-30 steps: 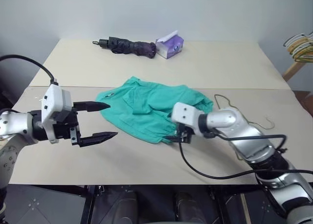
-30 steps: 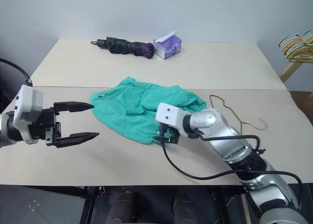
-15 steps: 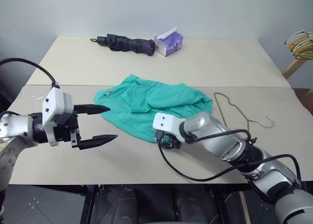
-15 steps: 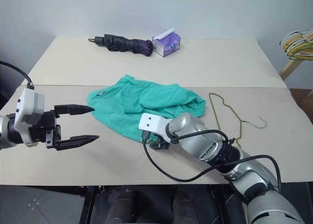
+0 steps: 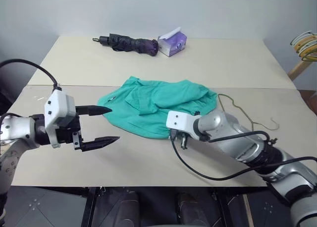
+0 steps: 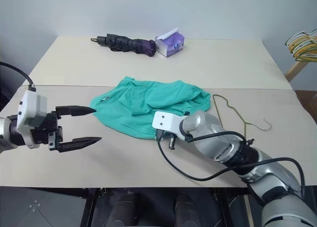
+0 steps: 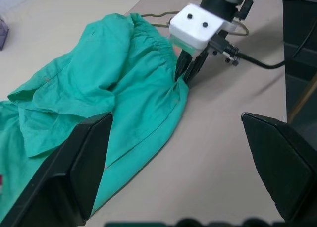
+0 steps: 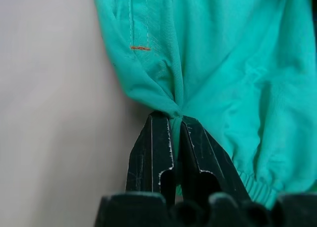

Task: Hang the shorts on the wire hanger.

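Observation:
The teal shorts (image 5: 156, 108) have a loose flap (image 5: 142, 100) folded over on top, so I expect them to fall open and hang down when I raise their near edge.
The teal shorts (image 5: 153, 104) lie crumpled mid-table. My right gripper (image 8: 177, 122) is shut on a pinch of their near hem, at the edge closest to me; the left wrist view shows its black fingers (image 7: 188, 71) clamped on that fold. The thin olive wire hanger (image 5: 237, 107) lies flat on the table just right of the shorts, partly behind my right arm. My left gripper (image 5: 113, 123) hovers open to the left of the shorts, a short gap from the cloth, with nothing between its fingers.
A folded dark umbrella (image 5: 130, 43) and a purple tissue box (image 5: 172, 42) sit at the table's far edge. A bunch of coloured hangers (image 5: 304, 40) hangs off to the far right. A cable trails from my right wrist across the table.
My right gripper has closed on the near hem of the shorts, and its wrist has tipped downward. The cloth has bunched at the pinch. The left gripper has stayed put.

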You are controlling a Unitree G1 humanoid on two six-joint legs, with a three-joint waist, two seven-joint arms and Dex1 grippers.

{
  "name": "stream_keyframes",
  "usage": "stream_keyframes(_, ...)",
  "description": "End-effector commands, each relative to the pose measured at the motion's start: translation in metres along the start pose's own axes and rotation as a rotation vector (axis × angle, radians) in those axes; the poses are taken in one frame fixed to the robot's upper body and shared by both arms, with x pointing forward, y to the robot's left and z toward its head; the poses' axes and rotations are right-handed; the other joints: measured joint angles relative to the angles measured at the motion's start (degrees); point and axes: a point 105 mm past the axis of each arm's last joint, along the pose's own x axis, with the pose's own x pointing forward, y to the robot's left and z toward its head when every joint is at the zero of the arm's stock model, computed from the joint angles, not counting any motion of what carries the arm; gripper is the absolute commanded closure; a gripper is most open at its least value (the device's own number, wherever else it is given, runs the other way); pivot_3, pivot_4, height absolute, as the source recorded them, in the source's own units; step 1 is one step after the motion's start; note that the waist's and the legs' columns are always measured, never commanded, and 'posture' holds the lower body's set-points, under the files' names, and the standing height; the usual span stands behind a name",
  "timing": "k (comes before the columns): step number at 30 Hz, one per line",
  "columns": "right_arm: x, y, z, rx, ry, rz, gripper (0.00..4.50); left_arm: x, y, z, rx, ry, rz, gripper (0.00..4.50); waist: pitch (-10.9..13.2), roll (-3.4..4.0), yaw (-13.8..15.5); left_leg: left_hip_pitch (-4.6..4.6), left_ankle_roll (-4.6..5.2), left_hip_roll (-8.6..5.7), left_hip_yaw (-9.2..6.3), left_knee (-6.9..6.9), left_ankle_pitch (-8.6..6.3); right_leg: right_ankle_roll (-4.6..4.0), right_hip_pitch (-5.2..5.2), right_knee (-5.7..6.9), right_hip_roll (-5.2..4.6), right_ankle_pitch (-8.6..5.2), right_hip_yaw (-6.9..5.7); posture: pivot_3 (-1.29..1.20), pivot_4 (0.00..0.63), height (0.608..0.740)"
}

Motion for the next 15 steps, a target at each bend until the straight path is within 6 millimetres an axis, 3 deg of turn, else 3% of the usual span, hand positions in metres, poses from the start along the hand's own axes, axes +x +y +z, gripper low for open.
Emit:
stream_keyframes(1,-0.019,-0.013,0.009,-0.098,-0.091,-0.056,4.5,0.003,-0.002,-0.015,0.146,0.081,-0.002,0.0,0.0,0.0,0.0,0.0,0.0,0.0,0.01,0.0,0.0,0.0,0.0,-0.01,0.0,0.0,0.0,0.08,0.139,0.74)
stream_keyframes(9,-0.049,-0.025,-0.009,-0.127,-0.129,-0.052,4.5,0.01,0.011,-0.08,0.496,0.298,0.016,0.0,-0.1,-0.07,0.0,-0.03,0.0,0.0,0.04,0.0,0.0,-0.02,0.0,-0.06,0.0,0.03,0.0,0.06,0.116,0.74)
stream_keyframes(15,-0.064,-0.03,-0.018,-0.124,-0.133,-0.044,4.5,0.029,0.03,-0.12,0.611,0.402,0.105,0.0,-0.1,-0.08,0.1,-0.06,0.0,-0.01,0.07,0.01,0.0,-0.03,0.02,-0.07,-0.03,0.13,0.01,0.03,0.106,0.74)
